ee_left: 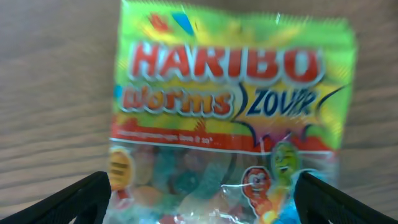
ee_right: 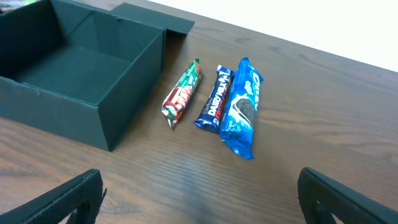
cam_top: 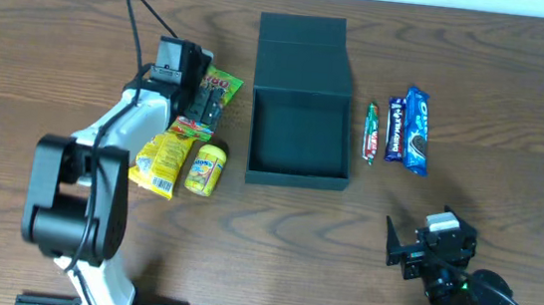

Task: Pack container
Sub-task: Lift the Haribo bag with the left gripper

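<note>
The Haribo Worms bag is lying flat with its edge [ee_left: 336, 163] beyond the left gripper's finger, so the robot should move down onto the bag at its clear window [ee_left: 202, 180] and pinch a fold up.
The dark green container [cam_top: 300, 135] stands open and empty at the table's middle, its lid flap lying back; it also shows in the right wrist view [ee_right: 68, 74]. My left gripper [cam_top: 205, 101] is open, its fingers on either side of a Haribo Worms bag [ee_left: 227, 118] lying left of the container [cam_top: 215, 95]. My right gripper [cam_top: 404, 253] is open and empty near the front edge, pointed at three packets right of the container: a red-green bar [ee_right: 182, 93], a dark blue bar [ee_right: 214, 98] and a blue Oreo pack [ee_right: 242, 106].
A yellow snack bag [cam_top: 161, 160] and a small yellow tub [cam_top: 206, 168] lie front-left of the container, beside the left arm. The table's far edge meets a white wall.
</note>
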